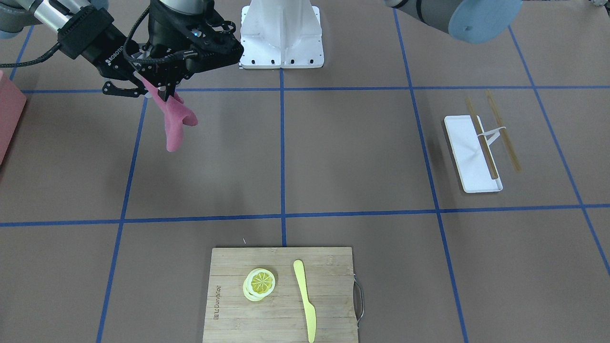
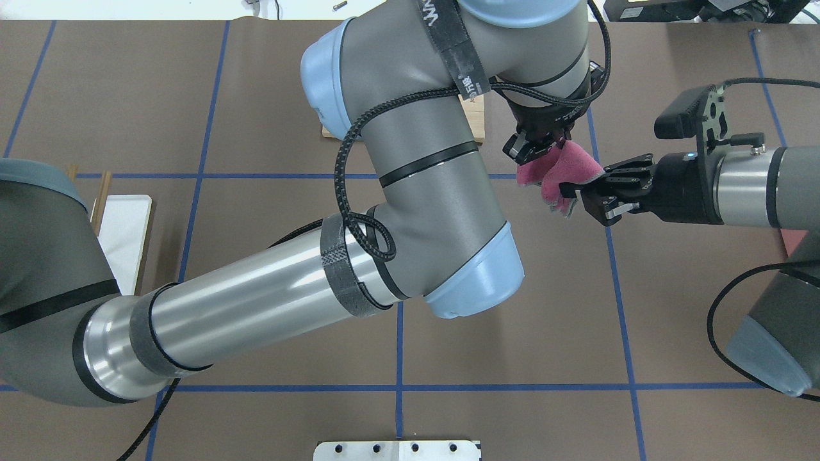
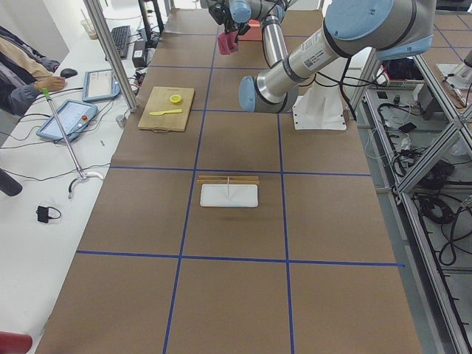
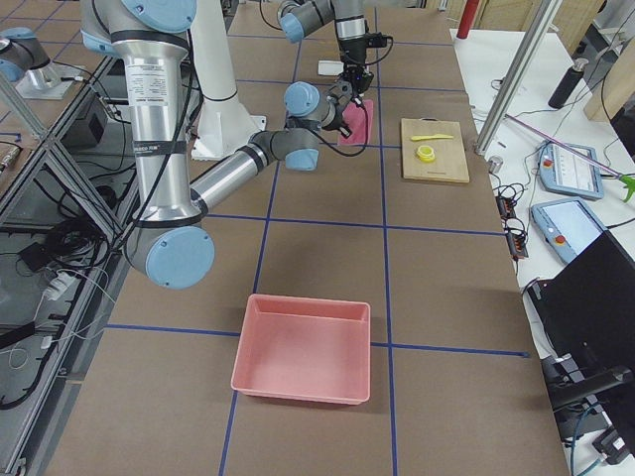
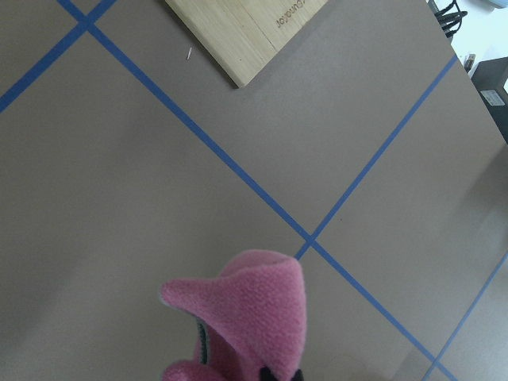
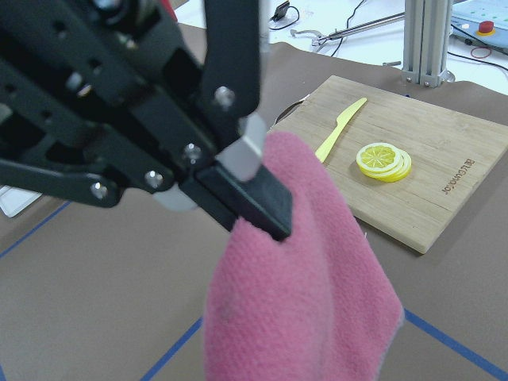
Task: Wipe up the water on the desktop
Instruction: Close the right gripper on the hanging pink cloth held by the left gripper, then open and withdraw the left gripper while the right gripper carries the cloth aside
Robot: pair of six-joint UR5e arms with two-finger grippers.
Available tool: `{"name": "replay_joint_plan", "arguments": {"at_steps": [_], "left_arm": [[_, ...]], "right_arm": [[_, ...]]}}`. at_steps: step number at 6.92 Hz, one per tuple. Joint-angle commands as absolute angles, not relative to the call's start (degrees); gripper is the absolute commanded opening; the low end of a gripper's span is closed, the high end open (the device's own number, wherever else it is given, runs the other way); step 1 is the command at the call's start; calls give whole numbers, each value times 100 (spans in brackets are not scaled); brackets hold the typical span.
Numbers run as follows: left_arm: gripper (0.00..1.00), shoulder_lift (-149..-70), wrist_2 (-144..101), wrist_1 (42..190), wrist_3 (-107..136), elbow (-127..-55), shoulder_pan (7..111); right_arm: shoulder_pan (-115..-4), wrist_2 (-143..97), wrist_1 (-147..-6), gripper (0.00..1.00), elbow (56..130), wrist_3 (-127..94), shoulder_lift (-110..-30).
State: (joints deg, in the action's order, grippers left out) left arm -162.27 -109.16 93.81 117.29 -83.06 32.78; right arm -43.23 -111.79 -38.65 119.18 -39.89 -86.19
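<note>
The pink cloth (image 1: 173, 126) is hanging bunched up in limp folds (image 1: 178, 112). It will sag in a gathered bundle when I carry it with my right gripper.
The brown desktop (image 1: 357, 152) with blue tape lines shows no water spot that I can make out. A pink cloth (image 1: 174, 124) hangs in the air above it. My left arm reaches across, and its gripper (image 2: 535, 147) points down and is shut on the cloth's top edge (image 2: 564, 169). The right wrist view shows one left pad pressed on the cloth (image 6: 309, 302). My right gripper (image 2: 573, 195) comes in level from the side, shut, with its fingertips on the cloth's edge. The cloth also fills the bottom of the left wrist view (image 5: 254, 317).
A bamboo cutting board (image 1: 281, 295) holds lemon slices (image 1: 259, 283) and a yellow knife (image 1: 305, 300). A white tray (image 1: 469, 152) with chopsticks (image 1: 500, 128) lies on my left side. A pink bin (image 4: 303, 347) stands on my right. The robot base (image 1: 281, 33) is behind.
</note>
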Motion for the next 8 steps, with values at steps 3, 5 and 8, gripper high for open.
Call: {"name": "replay_joint_plan", "arguments": {"at_steps": [3, 5, 8], "left_arm": [[80, -16033, -10916, 9378, 11698, -8629, 3313], [80, -15454, -10916, 9361, 11698, -9356, 3532], [80, -14391, -10925, 9325, 11637, -10316, 3822]], "right_arm": [[-4350, -11223, -3858, 0, 11935, -3990, -8718], [-4455, -11180, -3850, 0, 12110, -4190, -9312], [-5654, -11746, -3858, 0, 12077, -4482, -10604]]}}
